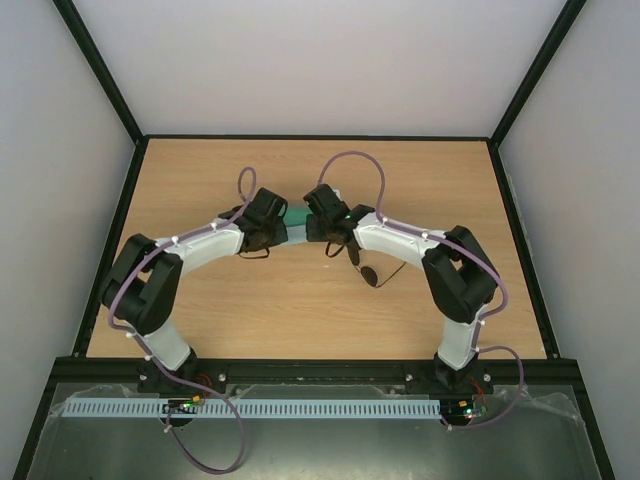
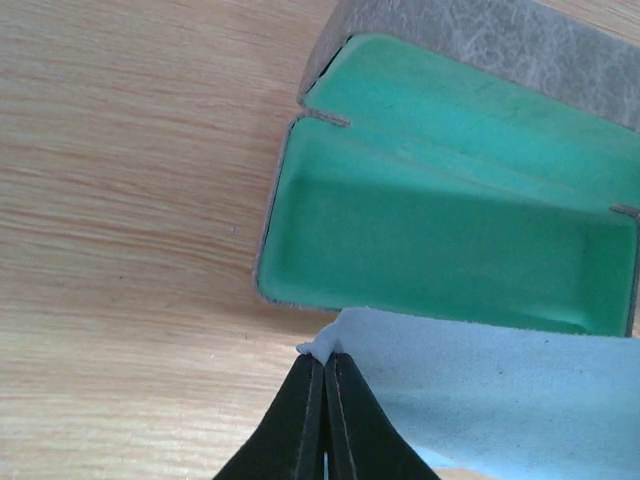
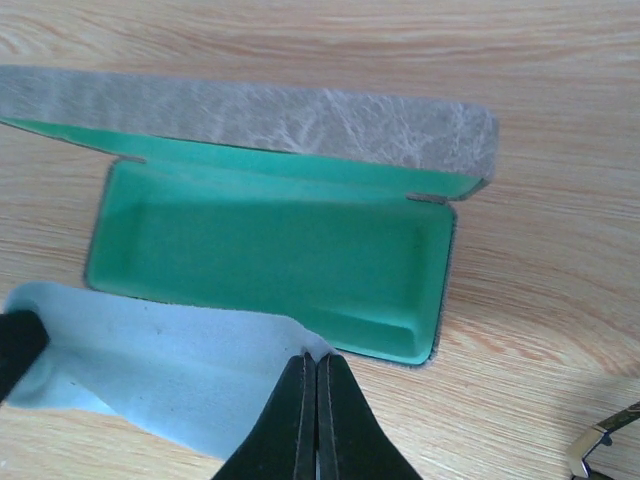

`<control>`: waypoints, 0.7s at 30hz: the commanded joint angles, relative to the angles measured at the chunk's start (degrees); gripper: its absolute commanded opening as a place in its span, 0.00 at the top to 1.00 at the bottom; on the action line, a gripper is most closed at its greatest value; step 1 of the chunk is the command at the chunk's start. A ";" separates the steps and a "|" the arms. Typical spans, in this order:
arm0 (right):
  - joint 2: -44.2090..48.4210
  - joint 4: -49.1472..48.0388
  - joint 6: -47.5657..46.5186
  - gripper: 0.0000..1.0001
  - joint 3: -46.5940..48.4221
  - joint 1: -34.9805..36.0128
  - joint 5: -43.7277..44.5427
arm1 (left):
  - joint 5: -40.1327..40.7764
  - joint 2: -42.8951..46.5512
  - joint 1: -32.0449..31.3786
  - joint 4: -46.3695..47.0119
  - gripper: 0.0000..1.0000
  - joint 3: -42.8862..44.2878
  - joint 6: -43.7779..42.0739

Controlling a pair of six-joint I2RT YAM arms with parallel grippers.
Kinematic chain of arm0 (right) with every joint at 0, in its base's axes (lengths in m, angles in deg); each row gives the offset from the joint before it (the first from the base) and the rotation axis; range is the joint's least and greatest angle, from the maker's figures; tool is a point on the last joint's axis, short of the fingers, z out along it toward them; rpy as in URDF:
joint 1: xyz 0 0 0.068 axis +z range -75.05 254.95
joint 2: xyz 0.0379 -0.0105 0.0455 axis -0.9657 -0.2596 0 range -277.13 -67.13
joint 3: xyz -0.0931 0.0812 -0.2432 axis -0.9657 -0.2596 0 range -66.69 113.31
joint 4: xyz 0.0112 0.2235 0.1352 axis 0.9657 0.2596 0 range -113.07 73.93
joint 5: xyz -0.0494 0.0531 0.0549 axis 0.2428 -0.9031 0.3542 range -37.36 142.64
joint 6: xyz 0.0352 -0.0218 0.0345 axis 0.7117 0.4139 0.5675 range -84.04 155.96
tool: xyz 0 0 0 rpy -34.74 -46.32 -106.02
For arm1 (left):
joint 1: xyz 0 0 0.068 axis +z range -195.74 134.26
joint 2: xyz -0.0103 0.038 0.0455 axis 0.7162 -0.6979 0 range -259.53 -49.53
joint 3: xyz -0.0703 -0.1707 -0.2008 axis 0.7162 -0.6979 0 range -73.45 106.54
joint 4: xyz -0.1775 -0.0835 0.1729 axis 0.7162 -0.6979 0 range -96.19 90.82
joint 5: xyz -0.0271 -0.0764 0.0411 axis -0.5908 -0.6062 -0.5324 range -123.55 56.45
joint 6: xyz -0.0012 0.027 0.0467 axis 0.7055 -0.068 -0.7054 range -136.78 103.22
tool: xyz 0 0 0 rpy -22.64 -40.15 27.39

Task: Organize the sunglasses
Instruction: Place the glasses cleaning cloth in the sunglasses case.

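I should keep my right gripper going over the green lining (image 3: 285, 255) and then let go of the light blue cloth (image 3: 185, 350) inside, since the cloth is stretched along the near edge of the open case.
The sunglasses (image 1: 370, 275) lie on the wooden table just right of centre, beside the right arm; a bit of their frame (image 3: 600, 445) shows at the bottom right of the right wrist view. The grey case (image 2: 440, 240) (image 3: 270, 250) lies open with its green lining up, and nothing is inside it. A light blue cloth (image 2: 500, 390) (image 3: 170, 375) is stretched along the case's near edge. My left gripper (image 2: 325, 355) is shut on one cloth corner. At the other corner my right gripper (image 3: 318, 352) is shut too. Both grippers are apart (image 1: 297, 218) in the top view, with the case and cloth showing between them.
The wooden table (image 1: 300, 320) is bounded by a black frame and pale walls. The case's grey lid (image 3: 250, 115) stands open on the far side. Purple cables loop from both arms.
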 commanded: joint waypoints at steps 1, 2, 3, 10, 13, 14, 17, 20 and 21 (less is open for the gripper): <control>-2.47 1.97 -1.11 0.99 1.59 -1.03 0.88 | 0.92 -2.38 0.92 0.43 0.98 2.67 -1.68; -2.90 1.88 -1.13 0.99 1.67 -1.23 0.83 | 0.99 -2.94 1.01 0.53 0.98 3.32 -1.84; -3.22 1.72 -1.14 0.99 1.76 -1.46 0.74 | 1.08 -3.49 1.07 0.63 0.98 3.67 -1.95; -4.95 0.62 -1.38 0.99 1.99 -3.24 -0.15 | 1.92 -6.39 1.37 1.58 0.98 5.41 -2.67; -5.76 0.50 -1.67 0.99 2.45 -3.55 -0.36 | 2.49 -7.45 1.56 1.37 0.98 6.43 -2.95; -6.03 0.47 -1.72 0.99 2.68 -3.60 -0.36 | 2.51 -7.76 1.67 1.33 0.98 6.67 -3.00; -7.10 0.41 -1.84 0.99 3.24 -3.69 -0.44 | 2.83 -8.37 1.91 1.42 0.98 7.04 -3.07; -7.88 0.15 -1.88 0.99 3.77 -3.82 -0.60 | 3.10 -9.07 2.15 1.43 0.98 7.72 -3.33; -8.17 0.14 -1.91 0.99 3.92 -3.96 -0.63 | 3.14 -9.39 2.19 1.37 0.98 8.00 -3.37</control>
